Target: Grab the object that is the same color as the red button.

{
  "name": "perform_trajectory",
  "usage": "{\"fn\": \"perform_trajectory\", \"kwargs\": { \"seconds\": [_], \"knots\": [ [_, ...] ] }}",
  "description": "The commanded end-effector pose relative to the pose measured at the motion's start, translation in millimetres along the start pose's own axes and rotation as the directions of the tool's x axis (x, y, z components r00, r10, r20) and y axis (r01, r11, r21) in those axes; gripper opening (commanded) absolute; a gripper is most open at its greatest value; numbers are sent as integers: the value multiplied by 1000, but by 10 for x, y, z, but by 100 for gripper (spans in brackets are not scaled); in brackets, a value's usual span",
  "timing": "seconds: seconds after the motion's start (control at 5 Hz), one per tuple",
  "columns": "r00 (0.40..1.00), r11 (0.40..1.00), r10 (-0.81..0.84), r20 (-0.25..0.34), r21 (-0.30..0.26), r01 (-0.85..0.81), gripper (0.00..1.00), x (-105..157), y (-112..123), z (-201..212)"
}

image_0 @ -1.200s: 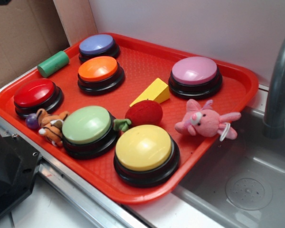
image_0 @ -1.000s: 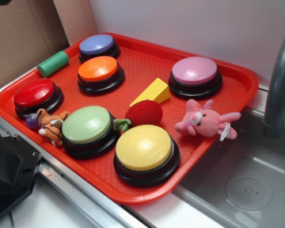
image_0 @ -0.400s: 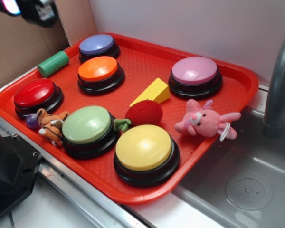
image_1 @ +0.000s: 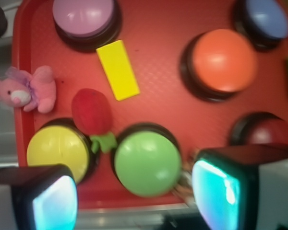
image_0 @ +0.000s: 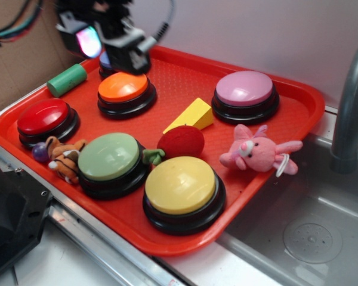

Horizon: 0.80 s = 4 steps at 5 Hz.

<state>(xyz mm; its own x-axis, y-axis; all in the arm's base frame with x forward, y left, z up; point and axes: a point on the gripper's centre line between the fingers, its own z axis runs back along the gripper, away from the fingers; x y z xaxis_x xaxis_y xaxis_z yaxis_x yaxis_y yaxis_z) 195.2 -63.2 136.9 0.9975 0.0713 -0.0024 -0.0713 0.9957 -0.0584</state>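
Note:
The plush fruit (image_0: 181,142) will get narrower between my gripper's fingers and bulge out past them when I squeeze, because it has a matte, fuzzy round body (image_0: 188,138).
The object, a fuzzy dark-red plush fruit (image_0: 181,141) with a green leafy stem, lies mid-tray between the green and yellow buttons; the wrist view shows the fruit (image_1: 91,111) too. The red button (image_0: 43,116) sits at the tray's left edge and appears as a dark red dome (image_1: 266,132) in the wrist view. My gripper (image_0: 107,50) hovers high over the tray's back left, above the blue and orange buttons and far from the fruit. It is open, with nothing between its glowing pads (image_1: 137,196).
On the red tray (image_0: 298,119) stand an orange button (image_0: 124,87), green button (image_0: 109,157), yellow button (image_0: 180,185) and pink-purple button (image_0: 244,88). A yellow wedge (image_0: 191,115), pink bunny (image_0: 256,150), tiger plush (image_0: 65,158) and green cylinder (image_0: 66,79) lie around. Sink and faucet (image_0: 349,101) are at the right.
My gripper has come in from the top left corner and moved right and down over the blue button. The things on the tray have not moved.

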Motion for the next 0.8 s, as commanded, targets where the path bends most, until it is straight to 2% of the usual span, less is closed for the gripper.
{"fn": "perform_trajectory", "kwargs": {
  "seconds": [0.0, 0.2, 0.4, 0.6],
  "knots": [
    [999, 999, -25, -46, 36, 27, 100, 188, -195, -507],
    [994, 998, -42, -96, 35, 45, 100, 246, -244, -733],
    [992, 998, -24, -123, 56, 31, 100, 259, -233, -885],
    [990, 999, -16, -138, 47, 23, 98, 261, -237, -981]
  ]
}}
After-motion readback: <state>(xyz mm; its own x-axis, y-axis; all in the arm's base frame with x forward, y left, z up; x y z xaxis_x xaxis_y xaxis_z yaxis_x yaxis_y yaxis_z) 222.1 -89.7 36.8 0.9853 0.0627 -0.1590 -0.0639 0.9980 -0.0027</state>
